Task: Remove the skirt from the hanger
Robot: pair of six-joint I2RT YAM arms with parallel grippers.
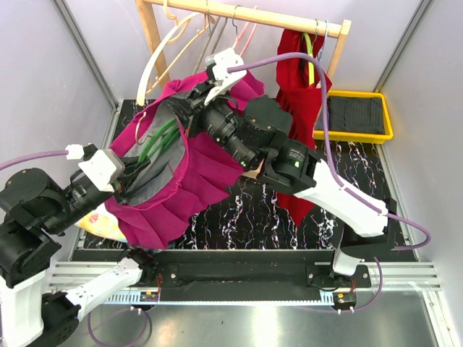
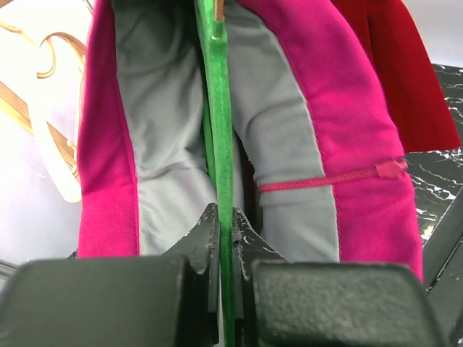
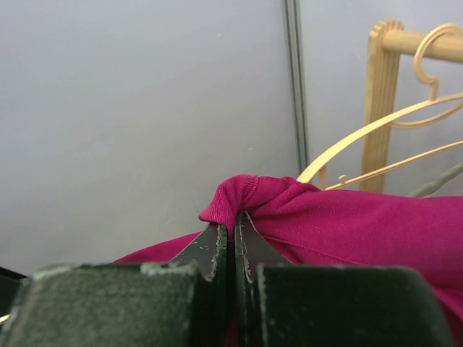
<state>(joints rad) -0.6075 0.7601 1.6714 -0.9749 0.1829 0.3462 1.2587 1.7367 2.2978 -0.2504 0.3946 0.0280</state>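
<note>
The robot's left gripper should pull the green hanger (image 1: 158, 142) back out, away from the right gripper holding the skirt's far edge, because the hanger is still inside the skirt's open waistband (image 1: 163, 168).
The magenta pleated skirt (image 1: 202, 181) with grey lining hangs in the air between both arms, over the left half of the table. Its green hanger (image 1: 160, 141) sits inside the waistband. My left gripper (image 1: 137, 177) is shut on the hanger. In the left wrist view the green hanger bar (image 2: 221, 108) runs straight up from between the left gripper's (image 2: 226, 230) jaws, with skirt (image 2: 347, 130) on both sides. My right gripper (image 1: 181, 108) is shut on the skirt's far upper edge. In the right wrist view a bunched fold of skirt (image 3: 249, 195) sticks up from the right gripper (image 3: 233, 228).
A wooden clothes rack (image 1: 246, 13) crosses the back, holding several empty hangers (image 1: 177, 43) and a red garment (image 1: 300, 79). A yellow bin (image 1: 387, 116) with dark cloth stands at the back right. A pale patterned item (image 1: 98, 220) lies under the left arm.
</note>
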